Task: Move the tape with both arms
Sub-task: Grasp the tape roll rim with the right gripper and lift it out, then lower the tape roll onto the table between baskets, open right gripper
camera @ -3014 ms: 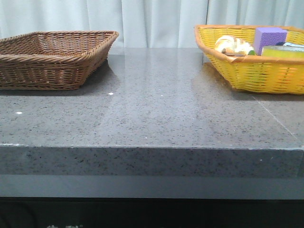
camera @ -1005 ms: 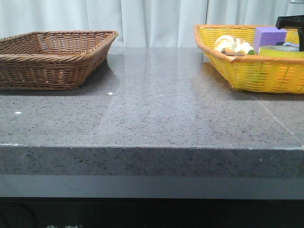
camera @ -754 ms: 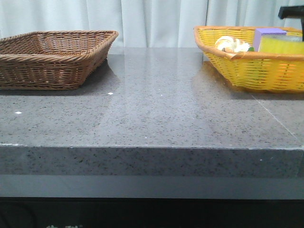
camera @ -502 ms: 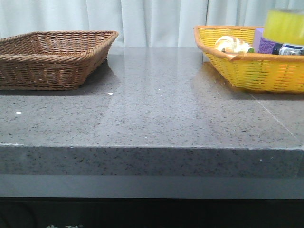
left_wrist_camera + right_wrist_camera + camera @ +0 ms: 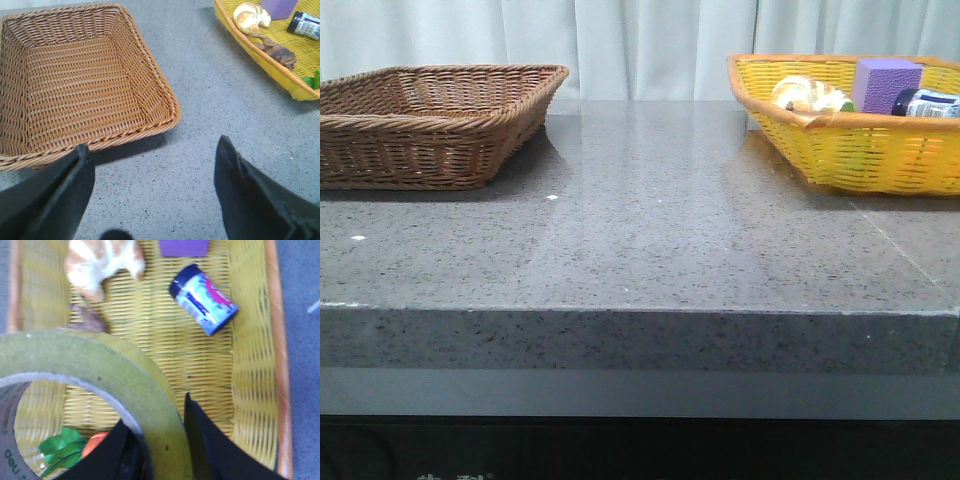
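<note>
The grey table (image 5: 631, 190) between the baskets is clear for the tape, so the robot's right gripper goes on carrying it there (image 5: 631, 215) and lowering it until it lies flat.
The tape (image 5: 100, 375), a wide yellow roll with a pale core and green print, fills the near part of the right wrist view. My right gripper (image 5: 157, 412) is shut on its wall, one finger inside the core and one outside, holding it above the yellow basket (image 5: 250, 365). My left gripper (image 5: 152, 145) is open and empty over the grey table, just beside the brown basket (image 5: 150, 90). Neither gripper nor the tape shows in the front view.
The yellow basket (image 5: 840, 150) at the back right holds a purple block (image 5: 886, 84), a small bottle (image 5: 925, 102), bread (image 5: 810, 95) and green leaves (image 5: 62, 447). The brown wicker basket (image 5: 430, 150) stands at the back left on the grey stone table (image 5: 650, 220).
The right gripper came down into the yellow basket, took the tape and lifted it up out of the front view. The bottle now lies uncovered.
</note>
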Available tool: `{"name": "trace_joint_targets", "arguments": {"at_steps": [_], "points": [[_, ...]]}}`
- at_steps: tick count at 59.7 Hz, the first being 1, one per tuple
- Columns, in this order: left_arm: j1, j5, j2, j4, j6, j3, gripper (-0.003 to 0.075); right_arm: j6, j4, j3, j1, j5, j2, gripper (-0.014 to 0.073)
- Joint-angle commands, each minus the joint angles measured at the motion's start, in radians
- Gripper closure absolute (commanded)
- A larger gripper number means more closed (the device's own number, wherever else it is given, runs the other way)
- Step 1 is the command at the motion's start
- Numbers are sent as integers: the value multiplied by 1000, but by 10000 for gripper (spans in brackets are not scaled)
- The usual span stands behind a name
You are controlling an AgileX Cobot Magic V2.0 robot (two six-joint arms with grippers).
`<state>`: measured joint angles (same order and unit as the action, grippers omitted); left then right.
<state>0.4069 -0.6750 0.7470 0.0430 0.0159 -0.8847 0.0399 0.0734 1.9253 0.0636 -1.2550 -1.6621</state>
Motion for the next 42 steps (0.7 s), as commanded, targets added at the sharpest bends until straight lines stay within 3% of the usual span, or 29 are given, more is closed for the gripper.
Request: {"name": "trace_joint_targets", "arguments": {"at_steps": [1, 42], "points": [[9, 76, 1, 10, -1, -35, 227, -18, 19, 37, -41, 15, 71, 412], [9, 76, 1, 10, -1, -35, 227, -69, 4, 37, -516, 76, -2, 412]]}}
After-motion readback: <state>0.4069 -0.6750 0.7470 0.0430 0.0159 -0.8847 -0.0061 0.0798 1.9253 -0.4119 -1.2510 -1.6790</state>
